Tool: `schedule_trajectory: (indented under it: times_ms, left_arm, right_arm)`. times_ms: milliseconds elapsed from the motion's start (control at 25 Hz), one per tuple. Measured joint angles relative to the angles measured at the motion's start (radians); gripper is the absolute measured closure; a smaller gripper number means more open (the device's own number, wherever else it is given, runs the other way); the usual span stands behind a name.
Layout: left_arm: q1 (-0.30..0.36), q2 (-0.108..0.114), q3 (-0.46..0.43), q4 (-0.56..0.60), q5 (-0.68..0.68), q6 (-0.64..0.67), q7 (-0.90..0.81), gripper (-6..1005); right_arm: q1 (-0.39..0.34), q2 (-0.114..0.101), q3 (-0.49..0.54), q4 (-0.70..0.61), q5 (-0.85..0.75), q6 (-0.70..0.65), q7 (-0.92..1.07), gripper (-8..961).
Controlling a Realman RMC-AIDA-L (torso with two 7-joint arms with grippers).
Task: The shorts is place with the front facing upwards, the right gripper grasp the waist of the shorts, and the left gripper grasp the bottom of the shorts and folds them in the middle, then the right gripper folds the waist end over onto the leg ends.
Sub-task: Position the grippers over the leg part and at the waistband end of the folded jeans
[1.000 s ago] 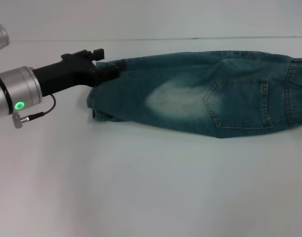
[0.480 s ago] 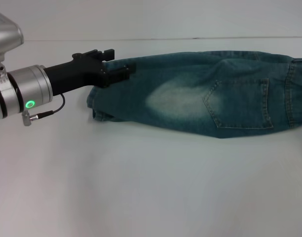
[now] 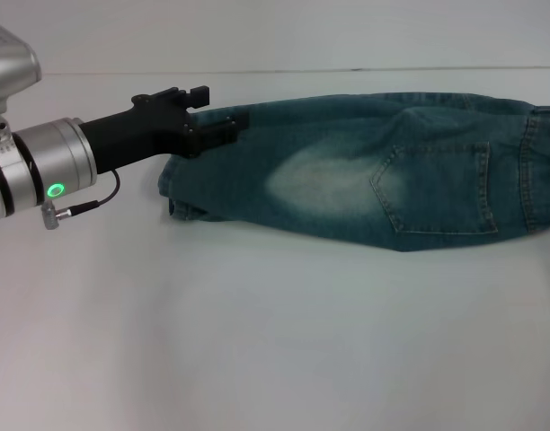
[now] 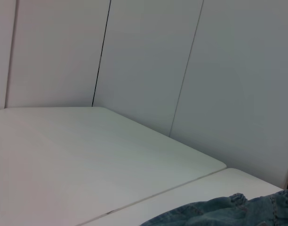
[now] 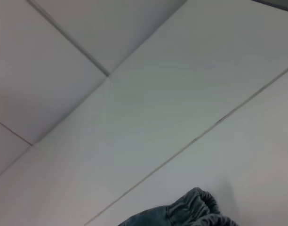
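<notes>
The shorts [image 3: 365, 175] will spread apart below the waist when I lift them and carry them over, because the layers show loose, uneven edges at the bottom [image 3: 182, 212].
The shorts [image 3: 347, 175] lie folded lengthwise across the table, with a back pocket [image 3: 437, 189] facing up. The waist of the shorts [image 3: 546, 166] runs off the right edge of the head view, and its ruffled band [image 5: 196, 207] shows in the right wrist view. The bottom of the shorts [image 3: 181, 193] is the left end. My left gripper [image 3: 219, 108] reaches in from the left over that end, open, one finger above the denim and the other past the far edge. A patch of denim [image 4: 228, 214] shows in the left wrist view. The right gripper is out of view.
The white table [image 3: 275, 341] stretches bare in front of the shorts. A seam between table panels [image 3: 284, 70] runs along the back. Pale wall panels [image 4: 144, 61] stand behind the table.
My left gripper has moved to the right and slightly up, from the hem edge to over the leg end of the shorts, and has held still since half a second ago. The shorts have not shifted.
</notes>
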Motion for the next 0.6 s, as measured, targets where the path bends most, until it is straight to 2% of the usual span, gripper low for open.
schedule_trajectory:
  times_ms: [160, 600]
  left_arm:
    - [-0.004, 0.000, 0.007, -0.003, 0.000, 0.000, 0.001, 234]
    - [-0.007, 0.002, 0.023, -0.010, -0.003, 0.001, 0.002, 233]
  right_arm:
    - [0.030, -0.007, -0.034, 0.021, -0.025, 0.050, 0.006, 21]
    - [0.093, -0.011, -0.039, 0.058, -0.130, 0.086, 0.038, 22]
